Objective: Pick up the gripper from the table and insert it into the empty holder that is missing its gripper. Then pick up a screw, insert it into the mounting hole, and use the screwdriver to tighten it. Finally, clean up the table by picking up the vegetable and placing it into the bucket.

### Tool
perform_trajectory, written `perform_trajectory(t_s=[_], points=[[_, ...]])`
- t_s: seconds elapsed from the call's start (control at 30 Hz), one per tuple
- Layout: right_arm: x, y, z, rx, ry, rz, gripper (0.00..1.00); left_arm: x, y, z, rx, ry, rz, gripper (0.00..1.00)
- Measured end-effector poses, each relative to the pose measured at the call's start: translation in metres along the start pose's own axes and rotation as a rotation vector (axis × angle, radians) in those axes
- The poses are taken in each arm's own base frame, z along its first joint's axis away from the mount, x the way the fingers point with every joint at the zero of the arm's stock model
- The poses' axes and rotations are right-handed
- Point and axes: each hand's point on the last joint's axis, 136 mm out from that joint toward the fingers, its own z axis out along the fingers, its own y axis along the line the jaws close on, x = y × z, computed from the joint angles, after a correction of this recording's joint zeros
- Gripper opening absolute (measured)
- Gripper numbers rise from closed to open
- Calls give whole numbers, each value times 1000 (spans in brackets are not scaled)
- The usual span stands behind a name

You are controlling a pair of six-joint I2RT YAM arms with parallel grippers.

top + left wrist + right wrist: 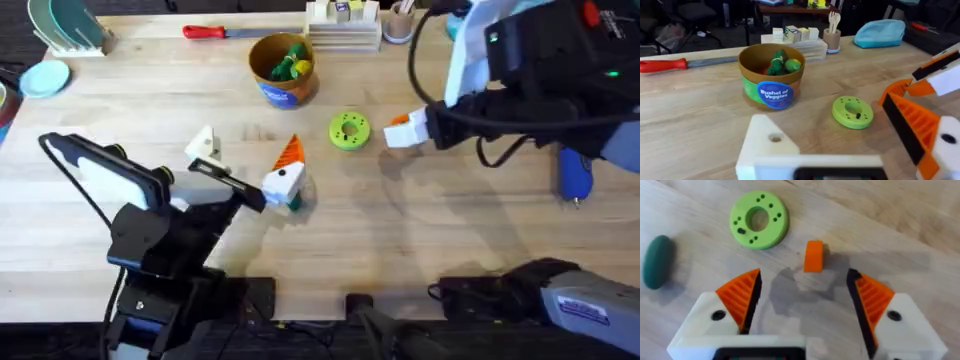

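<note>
The small black screw [741, 231] should come out and leave the green disc in place when I lift it, because its head pokes above the hole.
The small orange block [813, 256] lies on the table just ahead of my right gripper [805, 285], which hovers over it, open and holding nothing. From overhead, that right gripper [405, 130] sits right of the green disc. My left gripper [245, 165] is open too. One of its fingers is a bare white holder [767, 145] with a mounting hole, the other [912, 122] carries an orange ribbed pad. The dark green vegetable [657, 261] lies on the table, close by the left gripper's padded finger [285, 178]. The tan bucket [771, 75] stands beyond. The blue screwdriver [575, 175] lies far right.
A flat green disc [349, 130] with holes lies mid-table, a small dark piece in one hole [857, 116]. The bucket holds yellow and green toy pieces [290, 62]. A red-handled file [215, 32], a stack of trays [345, 35] and a cup [398, 25] line the far edge.
</note>
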Motion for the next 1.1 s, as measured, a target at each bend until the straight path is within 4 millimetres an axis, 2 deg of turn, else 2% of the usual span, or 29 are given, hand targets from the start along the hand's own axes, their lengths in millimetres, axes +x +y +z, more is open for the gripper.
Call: perform_trajectory(t_s=[0.13,0.3,0.47,0.6,0.7,1.0,1.1], points=[[-3,-5,15,41,8,-31,953,0,0,0,0,0,0,993],[-1,-10,24,68,26,-39,748,0,0,0,0,0,0,993],[-2,-12,30,74,28,-44,652,0,0,0,0,0,0,993],[-1,-13,36,74,35,-45,517,0,0,0,0,0,0,993],[-6,-13,36,76,15,-47,456,0,0,0,0,0,0,992],[-8,-14,36,83,5,-48,48,0,0,0,0,0,0,993],[-9,-14,36,84,4,-45,13,0,-1,0,4,0,0,993]])
